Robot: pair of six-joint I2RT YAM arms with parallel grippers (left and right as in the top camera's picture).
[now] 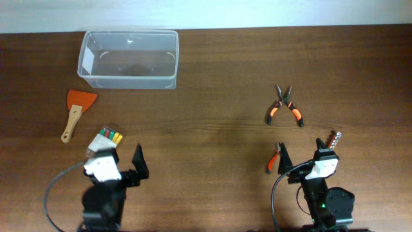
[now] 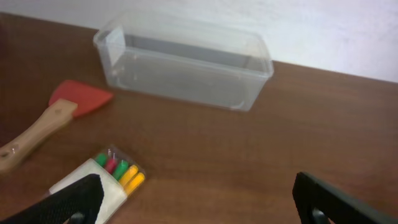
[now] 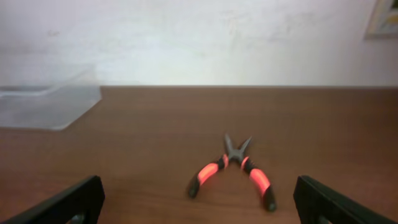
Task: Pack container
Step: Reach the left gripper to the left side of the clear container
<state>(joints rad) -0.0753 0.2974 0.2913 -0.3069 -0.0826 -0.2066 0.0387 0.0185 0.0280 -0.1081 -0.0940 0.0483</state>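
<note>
I need to take the clear plastic container [image 1: 129, 60] by its end [image 1: 175, 59] facing the pliers with my left gripper and pull it toward the middle before packing, because it stands far from the pliers.
The clear plastic container [image 1: 127, 82] stands empty at the back left; it also shows in the left wrist view [image 2: 180, 87] and at the left edge of the right wrist view [image 3: 50, 102]. My left gripper [image 1: 116, 153] [image 2: 199, 205] is open near the front edge, holding nothing, its left finger beside a box of coloured markers [image 1: 106, 137] [image 2: 115, 174]. My right gripper [image 1: 301, 153] [image 3: 199, 202] is open and empty at the front right. Orange-handled pliers [image 1: 285, 108] [image 3: 233, 171] lie spread on the table ahead of it.
A scraper [image 1: 76, 109] [image 2: 56, 115] with an orange blade and wooden handle lies left of the marker box. Small orange-handled pliers [image 1: 274, 158] rest beside the right gripper's left finger. A red holder with a row of metal sockets [image 1: 333, 138] lies by its right side.
</note>
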